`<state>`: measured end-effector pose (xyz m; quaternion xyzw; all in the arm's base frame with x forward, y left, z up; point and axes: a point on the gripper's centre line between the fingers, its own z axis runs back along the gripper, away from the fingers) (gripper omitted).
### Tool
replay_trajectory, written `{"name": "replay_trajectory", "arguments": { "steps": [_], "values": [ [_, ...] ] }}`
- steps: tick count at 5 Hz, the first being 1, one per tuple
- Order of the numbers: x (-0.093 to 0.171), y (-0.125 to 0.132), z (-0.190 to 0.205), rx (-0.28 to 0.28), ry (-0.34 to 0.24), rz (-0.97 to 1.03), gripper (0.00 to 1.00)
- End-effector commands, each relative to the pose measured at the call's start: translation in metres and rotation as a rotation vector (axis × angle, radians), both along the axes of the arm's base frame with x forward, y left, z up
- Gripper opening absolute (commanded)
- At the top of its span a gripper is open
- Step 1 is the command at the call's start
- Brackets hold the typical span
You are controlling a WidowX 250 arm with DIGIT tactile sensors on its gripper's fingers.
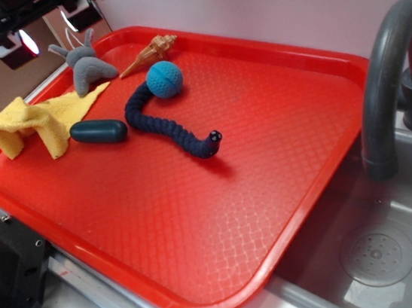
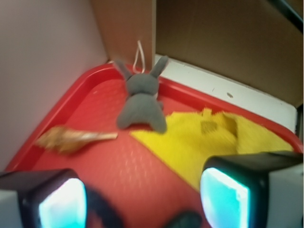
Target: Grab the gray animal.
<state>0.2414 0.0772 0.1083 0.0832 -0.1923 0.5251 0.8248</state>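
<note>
The gray animal's foot (image 1: 88, 68) only rests over the yellow cloth's edge (image 1: 83, 95). I expect the gray animal to come up freely and leave the cloth behind as I lift.
The gray animal (image 1: 88, 67) lies in the far left corner of the red tray (image 1: 283, 159), ears and string loop towards the rim, its body touching the edge of a yellow cloth (image 1: 42, 122). In the wrist view the gray animal (image 2: 141, 102) sits ahead, in the upper middle, well beyond the fingertips. My gripper (image 1: 74, 16) hangs above that corner of the tray. In the wrist view the gripper (image 2: 142, 199) is open and empty, with bare tray (image 2: 142, 166) between its jaws.
A dark teal capsule (image 1: 98, 131), a navy braided worm (image 1: 168, 125), a blue ball (image 1: 164, 79) and a tan shell (image 1: 151, 53) lie near the animal. A gray faucet (image 1: 386, 77) and a sink (image 1: 378, 253) stand to the right. A wall runs behind the tray.
</note>
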Motion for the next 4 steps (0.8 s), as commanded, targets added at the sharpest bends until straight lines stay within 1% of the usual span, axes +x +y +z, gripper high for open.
{"name": "replay_trajectory", "arguments": {
  "steps": [1, 3, 4],
  "values": [
    [0.011, 0.046, -0.012, 0.029, -0.018, 0.064, 1.00],
    [0.020, 0.072, -0.040, 0.030, -0.024, 0.083, 1.00],
    [0.030, 0.076, -0.057, 0.030, -0.023, 0.033, 1.00]
  ]
}}
